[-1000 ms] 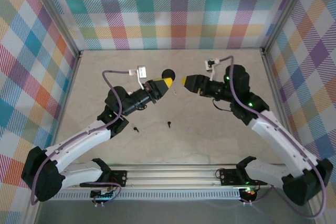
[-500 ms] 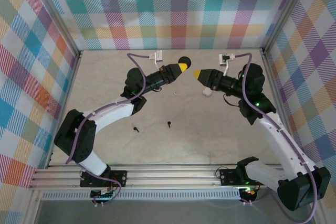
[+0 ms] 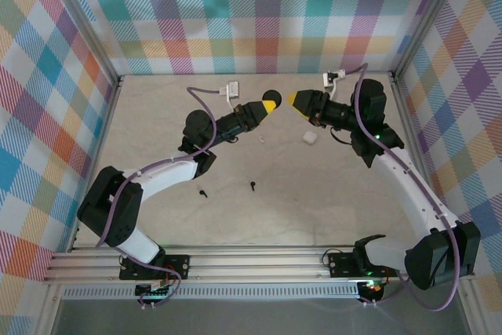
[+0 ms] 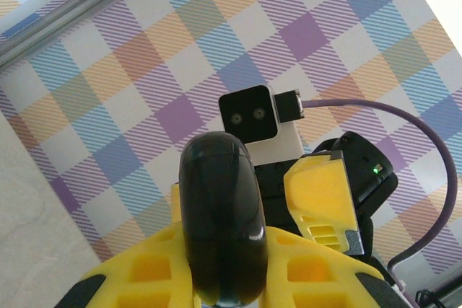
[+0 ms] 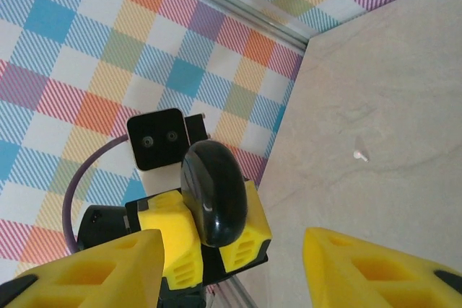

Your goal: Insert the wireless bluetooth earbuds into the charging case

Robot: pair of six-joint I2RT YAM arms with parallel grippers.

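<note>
The robot's left gripper holds the black case [image 3: 272, 97] with its lid shut, so the right gripper should steady the case's loose end [image 4: 214, 151] while the left gripper takes the case again for opening.
Two tiny black earbuds [image 3: 203, 192] [image 3: 253, 187] lie on the table near the front. The white charging case [image 3: 310, 137] rests on the table beneath my right arm. My left gripper [image 3: 269, 105] [image 4: 224, 279] is shut on a glossy black round disc [image 3: 272, 93] [image 4: 220, 221], held up in the air. My right gripper [image 3: 292, 100] [image 5: 231, 279] faces it tip to tip, a little apart. Its jaws are open with nothing between them. The right wrist view has the disc [image 5: 213, 192] standing between the left gripper's yellow fingers.
A tiny white speck [image 3: 260, 140] [image 5: 359, 154] lies on the table between the arms. Plaid walls and metal frame posts [image 3: 408, 92] close in the back and sides. The rail [image 3: 251, 260] holding the arm bases runs along the front edge.
Both grippers swung toward the back wall, still facing each other. The left one carried the black disc along. The white case, earlier hidden under the right arm, now shows.
</note>
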